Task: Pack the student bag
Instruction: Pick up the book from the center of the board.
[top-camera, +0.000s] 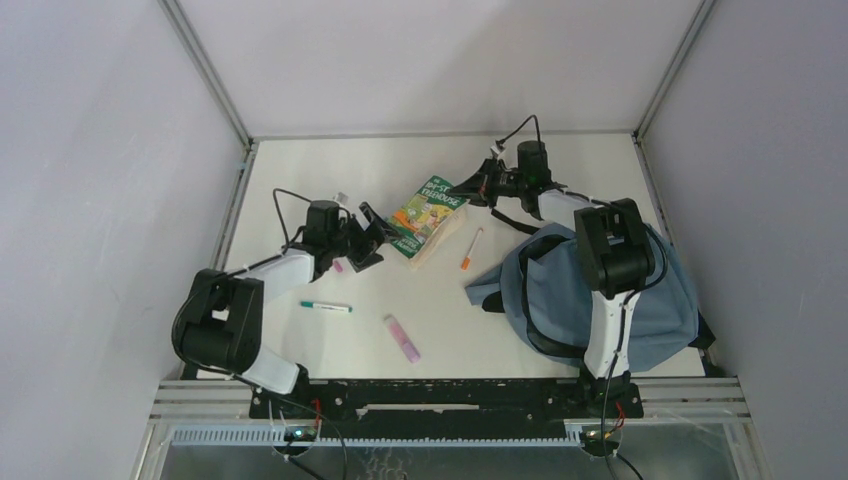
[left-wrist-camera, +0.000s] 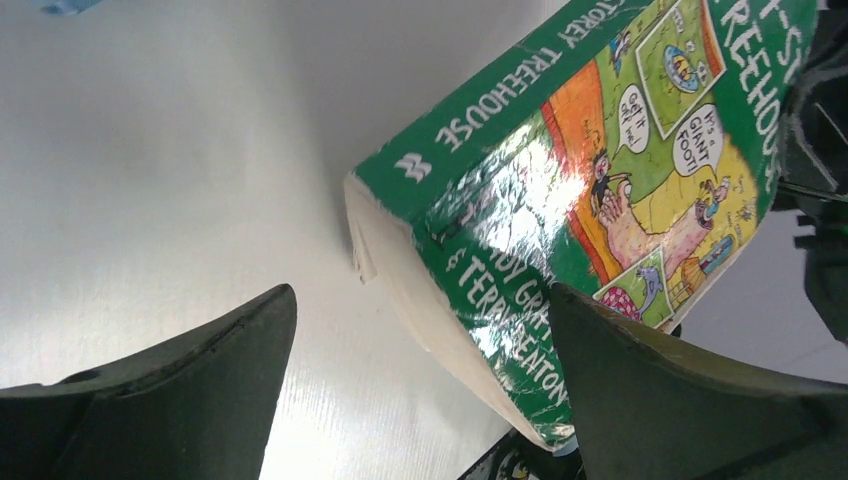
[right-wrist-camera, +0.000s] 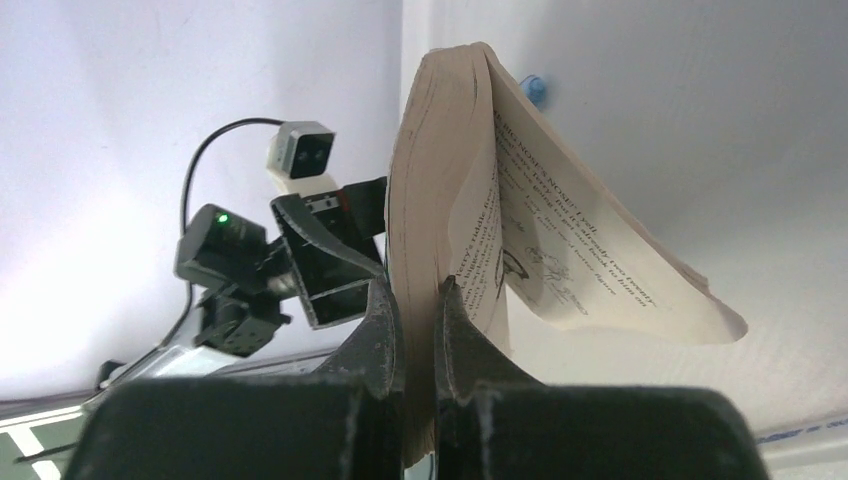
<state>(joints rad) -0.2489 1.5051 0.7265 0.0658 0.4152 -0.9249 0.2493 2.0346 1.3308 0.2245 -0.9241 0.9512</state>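
Observation:
The robot's right gripper has the green book by a wad while other pages (right-wrist-camera: 595, 240) spread open, so next the left gripper grips the book by its spine's end (left-wrist-camera: 412, 168).
The student bag (top-camera: 640, 300), dusty blue with black straps, lies at the right of the table under my right arm. A green paperback book (top-camera: 428, 215) is tilted up off the table mid-back. My right gripper (top-camera: 472, 188) is shut on a wad of the book's pages (right-wrist-camera: 440, 170) at its far edge; the other pages fan open beside it. My left gripper (top-camera: 372, 238) is open at the book's near-left corner. In the left wrist view the book (left-wrist-camera: 600, 190) reaches between the fingers (left-wrist-camera: 200, 380) without being gripped.
A teal marker (top-camera: 325, 307), a pink eraser-like bar (top-camera: 402, 338) and an orange pen (top-camera: 470, 250) lie on the white table (top-camera: 300, 180). A small pink item (top-camera: 337, 266) lies by the left wrist. Grey walls enclose the table on three sides.

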